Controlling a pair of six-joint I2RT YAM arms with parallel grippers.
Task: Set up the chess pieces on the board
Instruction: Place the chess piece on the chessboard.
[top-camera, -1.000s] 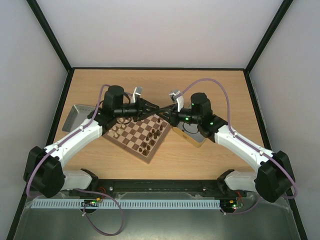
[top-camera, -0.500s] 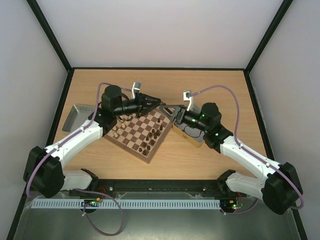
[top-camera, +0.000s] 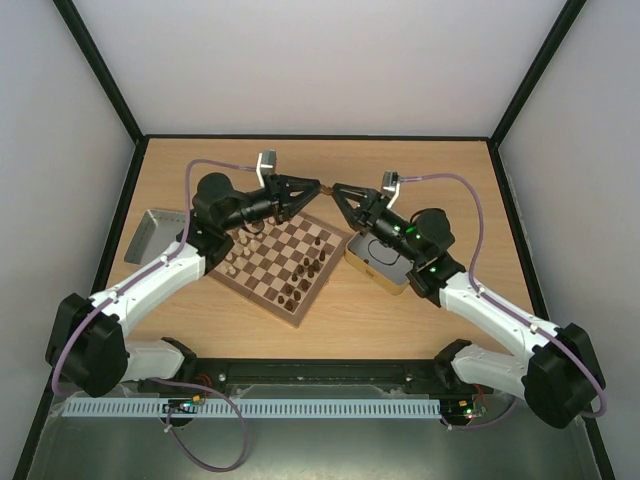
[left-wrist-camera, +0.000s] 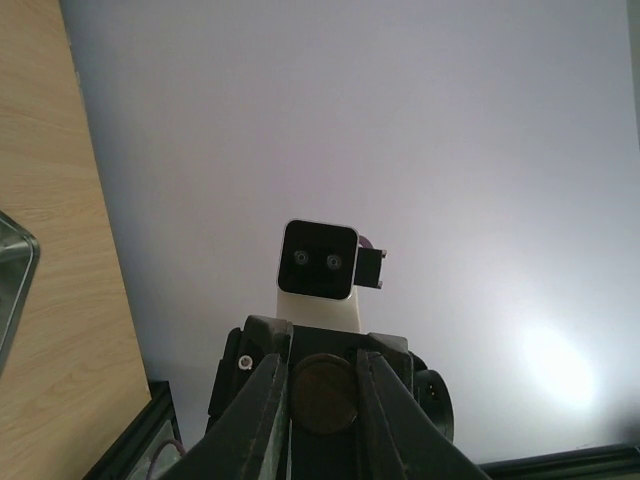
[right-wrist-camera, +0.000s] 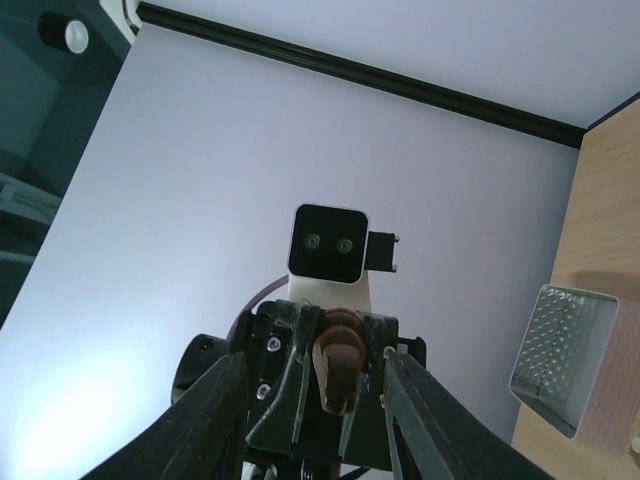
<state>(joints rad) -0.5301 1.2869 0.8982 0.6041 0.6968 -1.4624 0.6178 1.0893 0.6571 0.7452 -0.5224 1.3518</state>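
The dark brown chess piece's base (left-wrist-camera: 323, 393) points toward my left gripper, so next my right gripper grips the piece's top (right-wrist-camera: 342, 375) before my left gripper opens.
My left gripper (top-camera: 322, 187) is shut on a dark brown chess piece (left-wrist-camera: 325, 395), held in the air beyond the far corner of the board (top-camera: 252, 298). My right gripper (top-camera: 338, 190) faces it tip to tip and is open, its fingers (right-wrist-camera: 215, 410) spread on both sides of the left gripper's tips. In the right wrist view the dark piece (right-wrist-camera: 342, 375) shows pinched between the left fingers. Pale chess pieces (top-camera: 235, 262) stand along the board's left side and dark ones (top-camera: 300, 280) along its near right side.
A shiny metal tin (top-camera: 385, 270) lies right of the board under the right arm. A grey tray (top-camera: 150, 232) sits at the table's left edge, and its mesh side (right-wrist-camera: 570, 360) also shows in the right wrist view. Black frame posts border the table.
Both grippers have moved toward the back, still in the air and facing each other. The right gripper stays open; the left stays shut on the dark piece.
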